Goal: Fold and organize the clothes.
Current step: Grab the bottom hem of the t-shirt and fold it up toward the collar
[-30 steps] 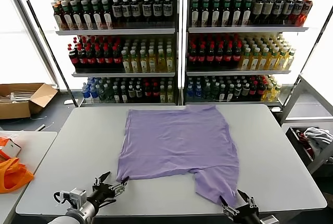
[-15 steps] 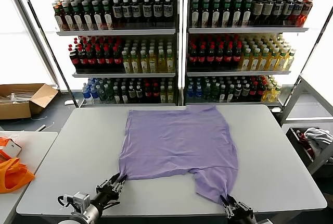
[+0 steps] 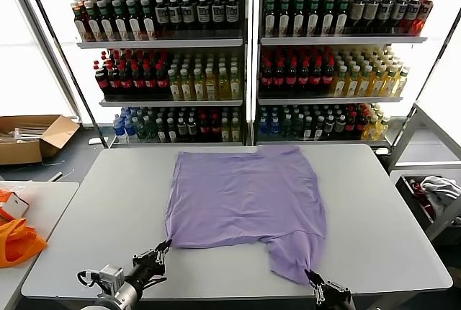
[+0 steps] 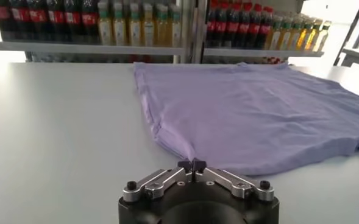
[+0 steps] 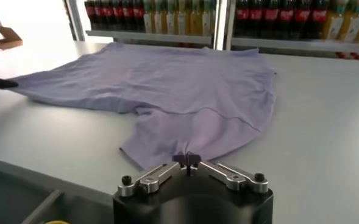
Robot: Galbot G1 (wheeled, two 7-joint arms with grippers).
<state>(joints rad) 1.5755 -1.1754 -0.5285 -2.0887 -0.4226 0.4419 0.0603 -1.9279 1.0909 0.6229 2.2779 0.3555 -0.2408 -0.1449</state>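
The sleeve (image 3: 294,255) sticks out toward me close to the table's near edge. My right gripper should fold it back over the shirt's body (image 3: 288,198) along with my left gripper.
A lavender T-shirt (image 3: 241,195) lies spread flat on the grey table (image 3: 108,202), its plain side up. My left gripper (image 3: 164,246) is at the near left of the table, shut on the shirt's near left corner (image 4: 188,152); its fingertips (image 4: 192,164) meet on the fabric. My right gripper (image 3: 312,281) is at the near right edge, shut on the tip of the sleeve (image 5: 179,137), which hangs toward me; its fingertips (image 5: 187,159) pinch the cloth there.
Shelves of bottled drinks (image 3: 245,58) stand behind the table. An orange bag (image 3: 16,241) lies on a side table at the left, with a cardboard box (image 3: 32,137) on the floor beyond. A bin with cloth (image 3: 436,195) stands at the right.
Both grippers have closed on the shirt's near edge. The near left corner and the sleeve tip are now pinched, with the cloth still slack.
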